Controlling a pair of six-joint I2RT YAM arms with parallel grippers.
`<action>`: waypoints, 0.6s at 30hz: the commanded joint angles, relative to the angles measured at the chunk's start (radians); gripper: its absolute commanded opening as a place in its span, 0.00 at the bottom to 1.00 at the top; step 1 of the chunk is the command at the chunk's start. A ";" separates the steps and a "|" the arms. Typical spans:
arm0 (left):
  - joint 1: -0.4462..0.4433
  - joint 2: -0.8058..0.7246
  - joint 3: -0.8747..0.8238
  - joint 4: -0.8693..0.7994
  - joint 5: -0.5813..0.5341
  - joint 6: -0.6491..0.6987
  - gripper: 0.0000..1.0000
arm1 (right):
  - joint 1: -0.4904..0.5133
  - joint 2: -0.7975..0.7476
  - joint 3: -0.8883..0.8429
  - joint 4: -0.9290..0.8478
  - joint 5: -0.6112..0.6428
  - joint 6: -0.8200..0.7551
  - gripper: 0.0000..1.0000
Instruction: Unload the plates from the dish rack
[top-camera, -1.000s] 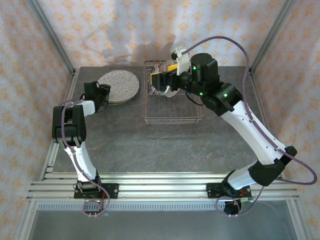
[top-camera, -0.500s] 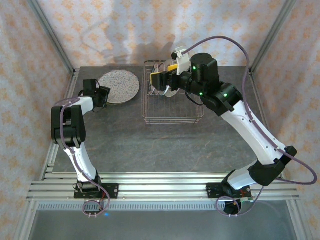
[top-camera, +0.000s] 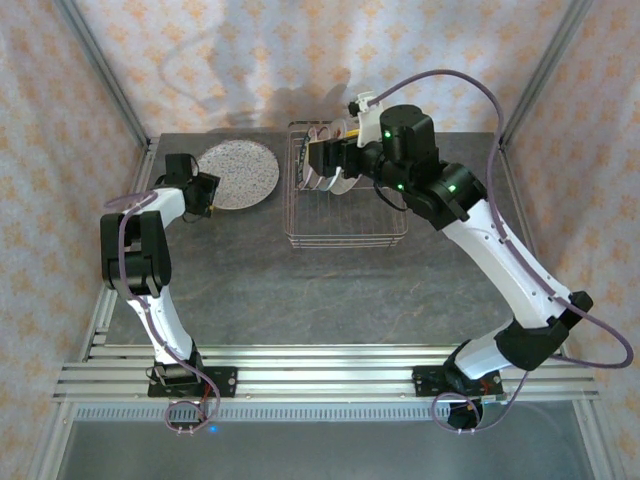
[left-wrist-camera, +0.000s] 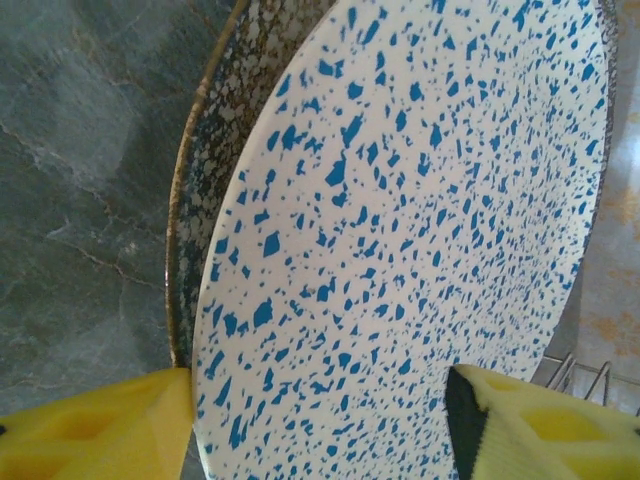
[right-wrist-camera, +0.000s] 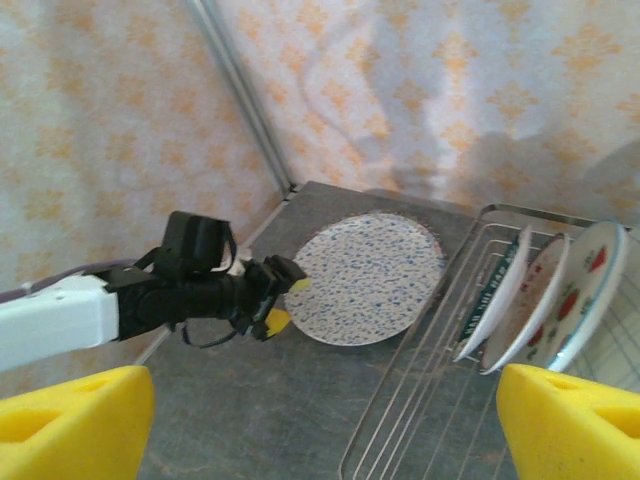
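My right gripper is to keep moving with open fingers, as the checked plate stands beside open rack space (top-camera: 372, 213), until they are on both sides of the checked plate's rim (top-camera: 346, 187), and then close.
A white plate with blue specks (left-wrist-camera: 400, 230) lies flat on a brown-speckled plate (left-wrist-camera: 200, 170); this stack (top-camera: 238, 172) sits on the table left of the dish rack (top-camera: 346, 238). My left gripper (top-camera: 205, 192) is open at the stack's left edge, its yellow fingers (left-wrist-camera: 90, 430) spread either side of the top plate's rim without pinching it. Four plates (right-wrist-camera: 535, 290) stand on edge in the rack (right-wrist-camera: 420, 400), one strawberry-printed, one dark-rimmed. My right gripper (top-camera: 322, 158) hovers open above the rack's back end, nothing between its fingers (right-wrist-camera: 70, 420).
Metal frame posts (top-camera: 110, 75) and patterned cloth walls close in the dark stone table (top-camera: 300, 290) at the back and sides. The rack's front half holds no plates. The left arm (right-wrist-camera: 60, 315) lies along the left edge.
The left gripper has drawn back a little to the left from the plate stack. The right gripper has tilted and shifted slightly toward the rack's back; its yellow fingers show less from above.
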 joint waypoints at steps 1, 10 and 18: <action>0.008 -0.055 0.033 -0.064 -0.046 0.027 0.73 | 0.005 0.030 0.066 -0.090 0.140 0.040 0.89; 0.008 -0.086 0.049 -0.072 -0.016 0.035 0.80 | -0.059 0.105 0.153 -0.210 0.203 0.165 0.88; -0.023 -0.128 0.019 -0.117 0.031 -0.023 0.84 | -0.094 0.126 0.172 -0.241 0.179 0.196 0.88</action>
